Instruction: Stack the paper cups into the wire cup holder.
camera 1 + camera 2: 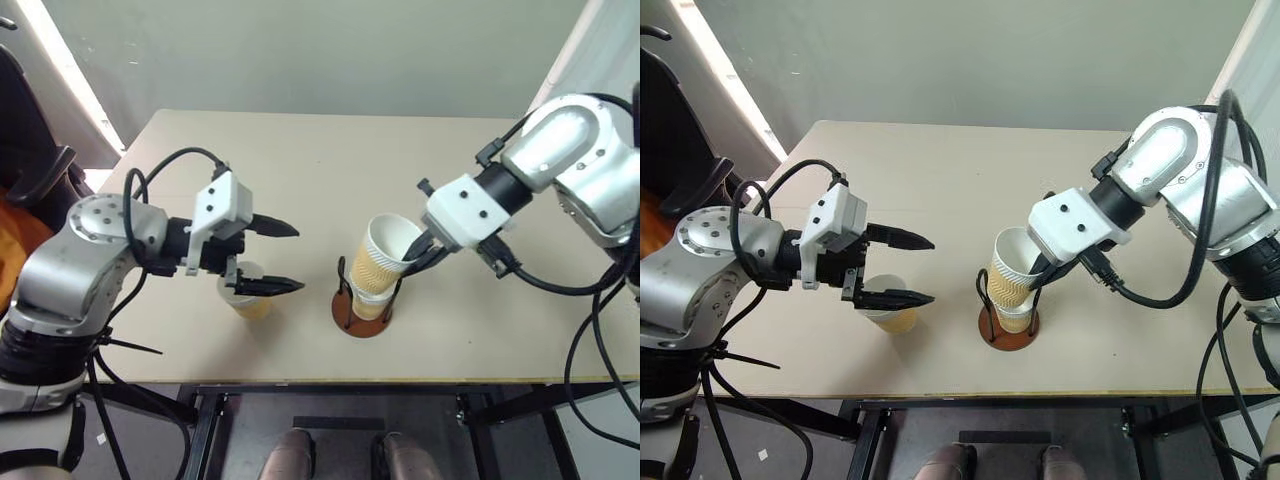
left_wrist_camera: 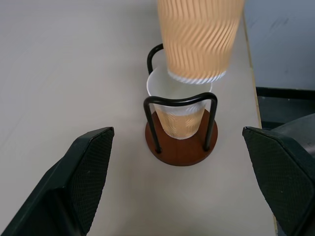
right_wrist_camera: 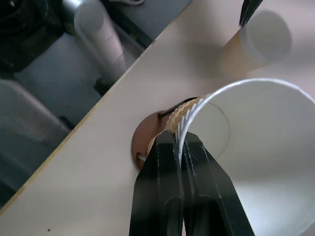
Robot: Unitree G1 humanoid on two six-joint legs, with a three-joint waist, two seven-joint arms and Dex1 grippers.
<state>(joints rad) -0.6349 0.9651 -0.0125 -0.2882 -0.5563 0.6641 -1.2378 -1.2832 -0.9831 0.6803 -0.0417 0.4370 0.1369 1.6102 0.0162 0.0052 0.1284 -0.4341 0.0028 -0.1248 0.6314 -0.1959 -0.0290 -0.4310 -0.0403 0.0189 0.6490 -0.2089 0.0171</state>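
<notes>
I expect the paper cup in my right gripper to fit deep into the stack when I lower it, because the hanging paper cup (image 2: 198, 51) narrows downward.
The wire cup holder (image 1: 364, 322) stands near the table's front edge, with one paper cup (image 2: 179, 115) seated upright between its black loops. A second paper cup (image 1: 385, 255) hangs tilted over it, bottom at the seated cup's mouth. My right gripper (image 1: 415, 255) is shut on that cup's rim, one finger inside and one outside (image 3: 179, 142). A third paper cup (image 1: 250, 303) stands upright on the table left of the holder. My left gripper (image 1: 298, 258) hovers just above this cup, open, its fingers (image 2: 83, 177) pointing toward the holder with nothing between them.
The beige table (image 1: 300, 160) ends at its front edge (image 1: 420, 380) just in front of the holder. A dark chair with something orange (image 1: 20, 220) sits beside the table's left side. A grey wall (image 1: 320, 50) rises behind the table.
</notes>
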